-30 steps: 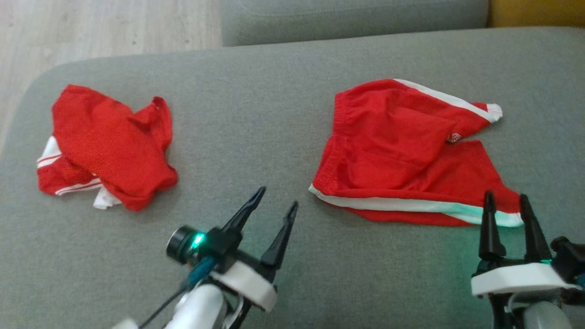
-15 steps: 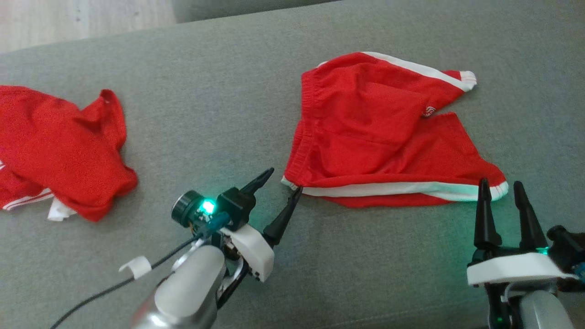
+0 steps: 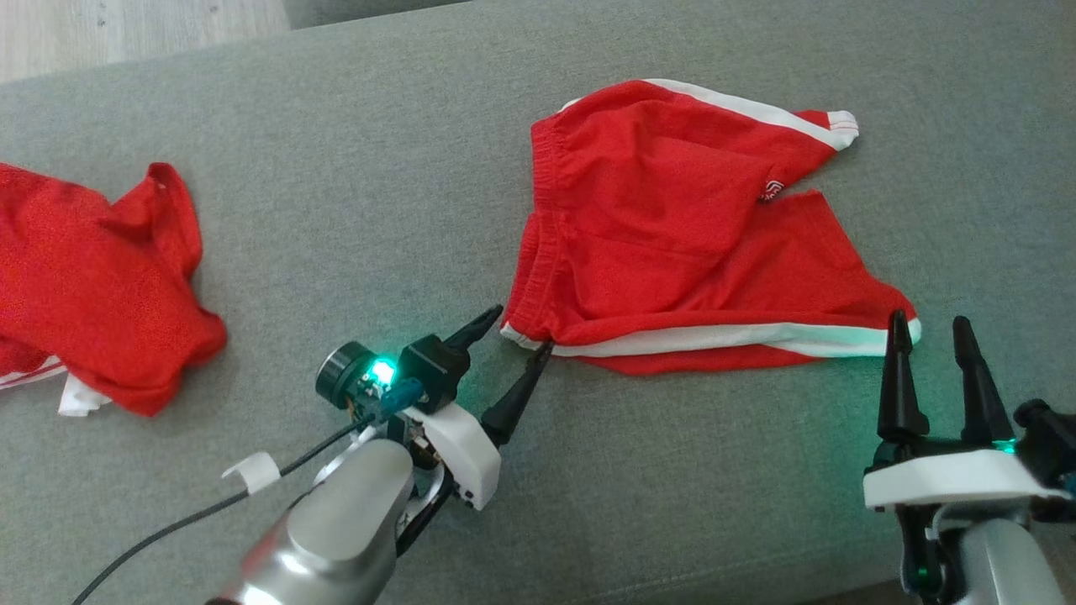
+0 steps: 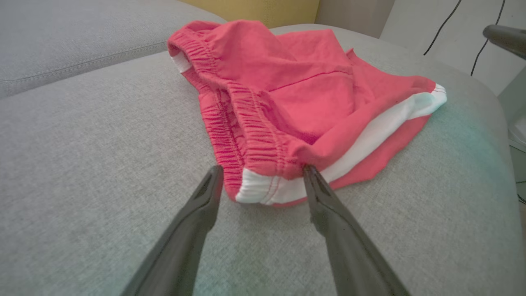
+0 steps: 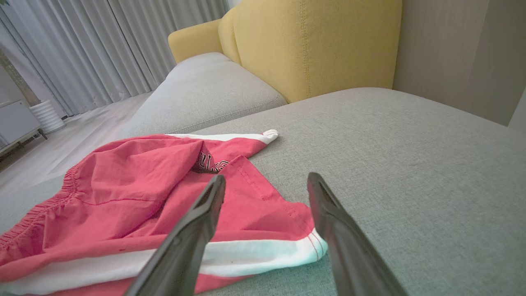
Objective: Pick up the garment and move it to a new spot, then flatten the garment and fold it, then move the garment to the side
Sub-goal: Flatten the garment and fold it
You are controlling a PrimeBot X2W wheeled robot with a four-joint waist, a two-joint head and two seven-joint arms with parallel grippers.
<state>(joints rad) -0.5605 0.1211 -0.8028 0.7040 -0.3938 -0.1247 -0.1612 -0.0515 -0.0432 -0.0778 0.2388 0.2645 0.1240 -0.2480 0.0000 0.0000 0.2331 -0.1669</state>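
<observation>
The shorts (image 3: 666, 207) will show a bigger hidden print when the robot lifts and spreads them, because white print (image 3: 772, 190) is cut off at the far leg's edge.
The garment, red shorts (image 3: 672, 235) with white side stripes, lies rumpled on the grey sofa cushion (image 3: 378, 185). My left gripper (image 3: 521, 329) stands open at the shorts' near waistband corner. In the left wrist view the white corner of the shorts (image 4: 287, 94) sits between the fingers of the left gripper (image 4: 261, 172), the right fingertip touching the cloth. My right gripper (image 3: 929, 319) stands open at the near white-edged leg hem. In the right wrist view the shorts (image 5: 144, 193) lie just under and beyond the right gripper (image 5: 266, 181).
A second red garment (image 3: 92, 286) with white trim lies crumpled at the cushion's left. Wooden floor (image 3: 126, 34) shows past the far left edge. A yellow sofa backrest (image 5: 308, 45) and another grey cushion (image 5: 205, 90) stand behind the shorts.
The head camera has shifted, sliding everything left and up. My left gripper has reached forward to the shorts' waistband corner. The right gripper holds its place by the hem. Both stay open.
</observation>
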